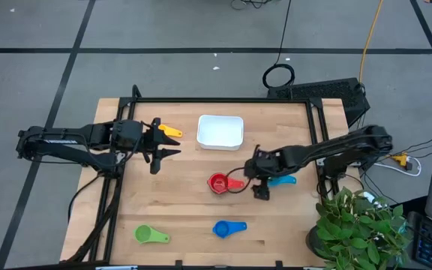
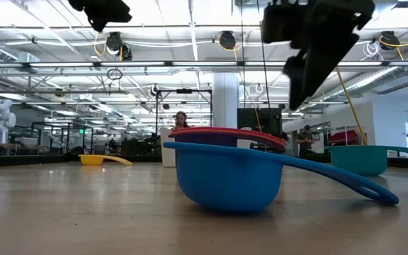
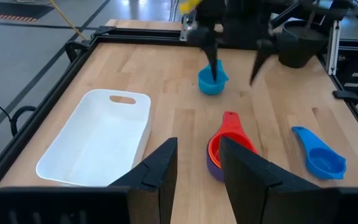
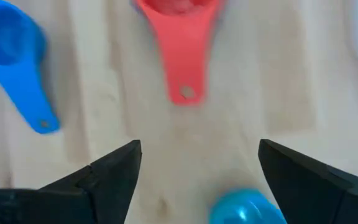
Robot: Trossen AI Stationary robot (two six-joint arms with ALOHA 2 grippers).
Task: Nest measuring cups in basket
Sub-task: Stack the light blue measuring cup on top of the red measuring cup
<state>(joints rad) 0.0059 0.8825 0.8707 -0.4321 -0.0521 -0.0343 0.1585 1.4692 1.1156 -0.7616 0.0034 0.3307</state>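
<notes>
My right gripper keeps going, since the teal cup's handle points away from the stacked cups, and moves toward that handle (image 1: 290, 179) until its open fingers are on both sides of it.
The white basket (image 1: 220, 131) sits at the table's far middle with nothing in it (image 3: 98, 140). A red cup (image 1: 220, 182) rests open side up inside an orange and a navy cup (image 3: 219, 158) at the table's centre. Its handle (image 4: 182, 62) points toward my right gripper (image 1: 259, 182). That gripper hangs open above the table (image 4: 197, 168), between the red handle and a teal cup (image 1: 282, 180). The yellow cup (image 1: 169, 131) lies left of the basket, and above it my left gripper (image 1: 160, 146) hovers open and holds nothing. A blue cup (image 1: 229, 228) and a green cup (image 1: 150, 235) lie near the front edge.
A potted plant (image 1: 358, 225) stands at the table's near right corner. Black frame rails (image 1: 223, 100) run along the far edge and both sides. Bare wood lies between the basket and the stacked cups, and between the green and blue cups.
</notes>
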